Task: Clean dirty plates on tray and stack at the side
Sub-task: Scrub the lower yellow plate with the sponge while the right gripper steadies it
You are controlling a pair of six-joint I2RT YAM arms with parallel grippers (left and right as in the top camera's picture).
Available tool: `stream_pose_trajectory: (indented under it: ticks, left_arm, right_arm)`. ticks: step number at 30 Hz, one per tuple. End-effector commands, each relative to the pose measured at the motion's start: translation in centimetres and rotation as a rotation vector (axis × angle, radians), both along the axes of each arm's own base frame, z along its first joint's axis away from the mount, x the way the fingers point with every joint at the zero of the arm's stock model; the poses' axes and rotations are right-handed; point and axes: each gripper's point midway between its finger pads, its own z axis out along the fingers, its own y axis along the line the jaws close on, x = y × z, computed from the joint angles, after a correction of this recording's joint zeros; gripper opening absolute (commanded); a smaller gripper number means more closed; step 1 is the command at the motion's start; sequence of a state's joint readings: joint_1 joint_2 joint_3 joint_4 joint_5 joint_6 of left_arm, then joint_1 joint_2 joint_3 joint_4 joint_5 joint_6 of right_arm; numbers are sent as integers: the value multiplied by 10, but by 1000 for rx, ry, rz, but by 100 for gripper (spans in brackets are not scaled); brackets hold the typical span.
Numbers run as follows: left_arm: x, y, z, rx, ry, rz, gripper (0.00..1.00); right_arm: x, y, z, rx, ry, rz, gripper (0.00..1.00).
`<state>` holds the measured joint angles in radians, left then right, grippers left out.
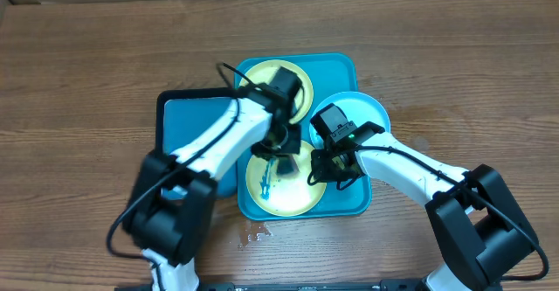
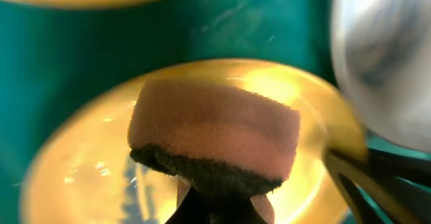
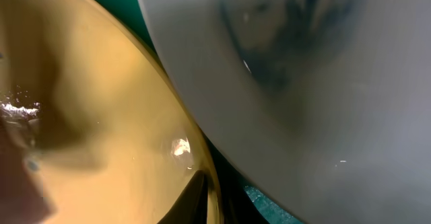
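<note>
The dark blue streaks [image 1: 266, 179] are next to the pink sponge, so my left gripper needs to wipe the sponge back over the near plate's side by the smaller tray [image 1: 258, 189].
The teal tray [image 1: 345, 64] holds three plates. A yellow-green plate [image 1: 262, 74] lies at the back. A light-blue plate [image 1: 367, 112] overlaps the right edge. A near yellow-green plate [image 1: 275, 195] is smeared with dark blue streaks. My left gripper [image 1: 285, 144] is shut on a pink sponge with a dark underside [image 2: 214, 143], held over the near plate [image 2: 81, 170]. My right gripper [image 1: 328, 167] is shut on the near plate's right rim [image 3: 101, 116]; its finger [image 3: 209, 197] sits on the rim. The light-blue plate [image 3: 303, 83] fills the upper right of the right wrist view.
A smaller black-rimmed blue tray [image 1: 188, 121] lies against the teal tray's left side, under my left arm. A small wet patch [image 1: 258, 232] is on the wooden table in front of the teal tray. Teal tray floor shows in both wrist views [image 2: 135, 42] [image 3: 269, 207].
</note>
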<state>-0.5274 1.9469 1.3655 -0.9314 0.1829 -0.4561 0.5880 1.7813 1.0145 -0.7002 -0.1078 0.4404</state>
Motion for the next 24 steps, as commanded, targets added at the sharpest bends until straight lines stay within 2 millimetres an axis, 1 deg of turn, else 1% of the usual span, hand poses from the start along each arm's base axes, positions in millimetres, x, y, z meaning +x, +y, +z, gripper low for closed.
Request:
stream_pose_trajectory:
  ticks: [1, 3, 4, 7, 11, 13, 14, 16, 19, 21, 22, 23, 24]
  left_arm:
    - [-7, 22, -26, 131, 57, 83, 4]
    - [-8, 46, -35, 259, 57, 102, 4]
    - [-9, 54, -37, 301, 62, 101, 4]
    - [-15, 82, -38, 443, 77, 87, 4]
    - [-19, 103, -29, 556, 78, 65, 4]
    - [-19, 102, -29, 549, 80, 65, 4]
    - [-19, 97, -30, 522, 86, 61, 4]
    - [-21, 75, -36, 396, 115, 26, 4]
    - [-24, 21, -40, 102, 161, -30, 4]
    - [-28, -21, -35, -118, 187, -67, 4]
    - [-30, -37, -33, -200, 193, -86, 4]
    - [-33, -49, -32, -253, 199, -101, 4]
    - [-36, -56, -32, -280, 205, -113, 4]
  right_arm:
    - [1, -18, -8, -86, -10, -20, 9]
    - [1, -18, -8, -86, -10, -20, 9]
    - [1, -18, -8, -86, -10, -20, 9]
    - [1, -18, -8, -86, -9, -20, 9]
    - [1, -19, -8, -88, -11, -21, 9]
    - [1, -19, -8, -89, -11, -21, 9]
    - [1, -19, -8, -89, -11, -21, 9]
    - [1, -19, -8, -89, -11, -21, 9]
    - [1, -19, -8, -89, -11, -21, 9]
    - [1, -19, -8, -89, -11, -21, 9]
    - [1, -19, -8, -89, -11, -21, 9]
    - [1, -19, -8, -89, -11, -21, 9]
    - [1, -19, -8, -89, -11, -21, 9]
